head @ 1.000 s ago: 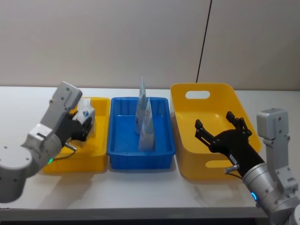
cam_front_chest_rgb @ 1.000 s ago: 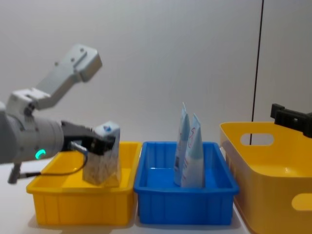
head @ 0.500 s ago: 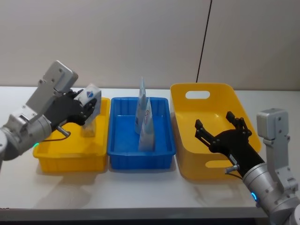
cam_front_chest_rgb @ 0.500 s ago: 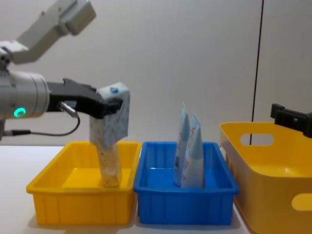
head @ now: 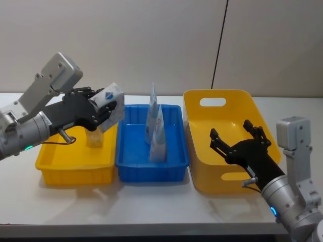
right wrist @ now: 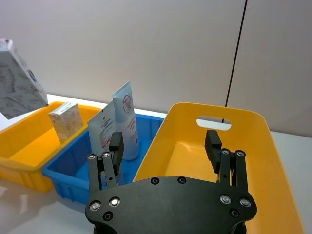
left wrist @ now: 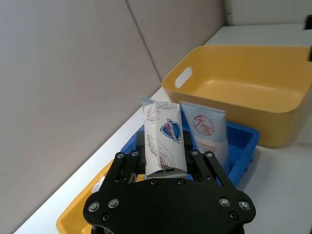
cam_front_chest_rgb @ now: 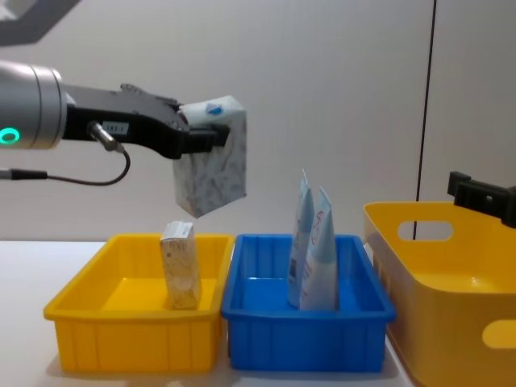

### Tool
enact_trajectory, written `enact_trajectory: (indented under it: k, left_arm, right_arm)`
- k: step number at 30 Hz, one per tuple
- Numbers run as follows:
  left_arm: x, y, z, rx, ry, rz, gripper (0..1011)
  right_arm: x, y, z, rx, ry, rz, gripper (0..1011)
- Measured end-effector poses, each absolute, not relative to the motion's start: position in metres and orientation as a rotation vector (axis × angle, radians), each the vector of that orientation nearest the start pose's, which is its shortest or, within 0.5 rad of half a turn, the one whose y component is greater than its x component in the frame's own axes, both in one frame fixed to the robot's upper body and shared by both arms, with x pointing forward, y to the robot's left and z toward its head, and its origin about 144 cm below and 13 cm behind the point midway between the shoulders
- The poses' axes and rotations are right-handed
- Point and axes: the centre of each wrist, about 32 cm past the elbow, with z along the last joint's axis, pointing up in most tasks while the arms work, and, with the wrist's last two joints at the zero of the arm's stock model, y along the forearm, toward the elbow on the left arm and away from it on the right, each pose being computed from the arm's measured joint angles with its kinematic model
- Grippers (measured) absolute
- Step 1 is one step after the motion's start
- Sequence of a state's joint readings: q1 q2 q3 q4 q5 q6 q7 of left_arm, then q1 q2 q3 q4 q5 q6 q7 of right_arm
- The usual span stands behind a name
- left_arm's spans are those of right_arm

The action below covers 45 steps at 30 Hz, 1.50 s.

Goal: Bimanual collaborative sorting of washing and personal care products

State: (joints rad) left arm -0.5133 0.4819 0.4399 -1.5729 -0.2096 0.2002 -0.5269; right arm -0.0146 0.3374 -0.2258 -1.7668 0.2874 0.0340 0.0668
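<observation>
I expect the white box (head: 111, 97) to keep its blocky shape when I carry it with my right gripper, because flat sides and straight edges (head: 117, 114) can be seen on it.
My left gripper (head: 103, 108) is shut on a white box (head: 110, 102) with grey leaf print and a blue logo. It holds the box (cam_front_chest_rgb: 212, 160) tilted in the air, above the seam between the small yellow bin (head: 70, 164) and the blue bin (head: 151, 170). Two pale-blue and white tubes (head: 155, 128) stand in the blue bin. A small beige carton (cam_front_chest_rgb: 181, 266) stands in the small yellow bin. My right gripper (head: 233, 130) hangs open over the large yellow bin (head: 222, 96), with nothing between its fingers.
The three bins sit side by side on a white table, close to its back edge. A plain wall rises right behind them. Bare table lies in front of the bins (head: 151, 201).
My left gripper has lifted the box up out of the small yellow bin and carried it right, toward the blue bin. The carton behind it now shows. The right arm has not moved.
</observation>
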Motion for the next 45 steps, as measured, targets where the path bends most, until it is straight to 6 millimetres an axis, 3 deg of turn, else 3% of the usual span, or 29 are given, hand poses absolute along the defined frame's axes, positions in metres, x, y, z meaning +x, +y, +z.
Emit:
enact_trajectory:
  k: [25,45]
  left_arm:
    - [0.548,0.25,1.332,0.217,-0.344,0.303,365]
    - [0.55,0.238,1.33,0.204,-0.293,0.038,365]
  right_arm:
    - [0.443,-0.237,1.189,0.026,-0.075,-1.229,1003]
    - [0.443,-0.237,1.189,0.026,-0.075,-1.23,1003]
